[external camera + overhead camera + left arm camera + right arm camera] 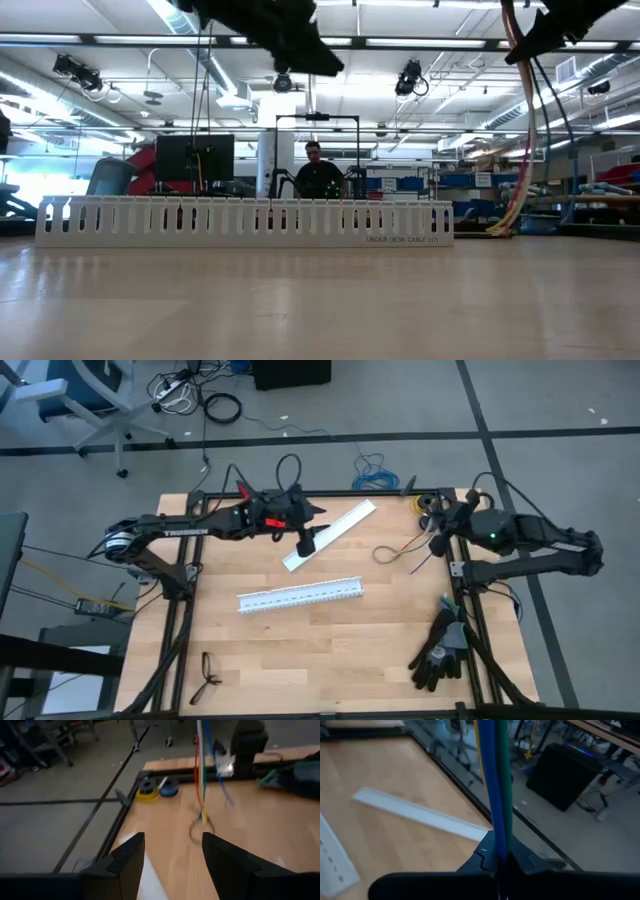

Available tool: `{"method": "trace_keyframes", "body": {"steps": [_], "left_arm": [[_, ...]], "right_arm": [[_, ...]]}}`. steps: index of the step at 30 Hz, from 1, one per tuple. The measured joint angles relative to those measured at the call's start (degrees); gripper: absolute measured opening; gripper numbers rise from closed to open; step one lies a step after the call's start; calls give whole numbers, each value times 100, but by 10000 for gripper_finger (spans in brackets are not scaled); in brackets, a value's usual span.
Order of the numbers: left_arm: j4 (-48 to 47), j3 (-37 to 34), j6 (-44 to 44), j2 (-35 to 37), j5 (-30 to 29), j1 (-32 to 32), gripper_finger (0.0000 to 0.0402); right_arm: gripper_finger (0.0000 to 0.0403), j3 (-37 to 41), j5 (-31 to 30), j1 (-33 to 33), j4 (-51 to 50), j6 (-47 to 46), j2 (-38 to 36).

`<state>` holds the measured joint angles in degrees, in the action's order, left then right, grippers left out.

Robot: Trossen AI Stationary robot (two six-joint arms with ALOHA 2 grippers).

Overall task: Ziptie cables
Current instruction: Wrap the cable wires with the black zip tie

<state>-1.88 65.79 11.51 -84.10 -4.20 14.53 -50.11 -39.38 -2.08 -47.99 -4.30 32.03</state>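
Observation:
I expect the loop to come away by itself, still round, when I pull it, because the cables' coloured ends point(203, 818) stop at the edge of the dark loop point(202, 831).
The cables point(400, 550) are thin coloured wires that hang from my right gripper point(438, 540), which is shut on them at the table's far right. Their lower end point(202, 820) curls in a loop on the wood. In the low view they drop as a bundle point(520, 150) from the gripper point(540, 35). A thin dark strip point(418, 565) lies beside the loop; whether it is the ziptie I cannot tell. My left gripper point(305, 542) hovers open over the far middle and faces the cables, with nothing between its fingers point(127, 855). My right gripper pinches several wires together point(497, 832) between its two shut fingers point(522, 857), and they run straight out past the fingertips. The bundle hangs down from the hold with its lower end on the table. The gripper is raised well above the wood.
A white slotted duct piece lies mid-table point(300, 598) and a plain white strip farther back point(335, 528). Black gloves point(440, 650) lie at the near right and glasses point(207, 675) at the near left. Tape rolls point(157, 789) sit in the far right corner.

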Motion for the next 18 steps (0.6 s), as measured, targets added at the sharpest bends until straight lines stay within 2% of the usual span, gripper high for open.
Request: {"method": "trace_keyframes", "body": {"steps": [3,9,13,18], "left_arm": [[7,-422,-8,312,-44,78,209],[-8,-1393,-271,1049,-55,198,209],[-52,-2034,-484,1587,-50,213,209],[-718,-2510,-798,1952,-17,209,209]], "right_arm": [[0,-445,150,-79,-525,-4,514],[0,-1085,1117,-281,-1182,-16,1720],[0,-1274,1946,-280,-955,155,2562],[0,-1272,2842,-161,-238,255,3452]]}}
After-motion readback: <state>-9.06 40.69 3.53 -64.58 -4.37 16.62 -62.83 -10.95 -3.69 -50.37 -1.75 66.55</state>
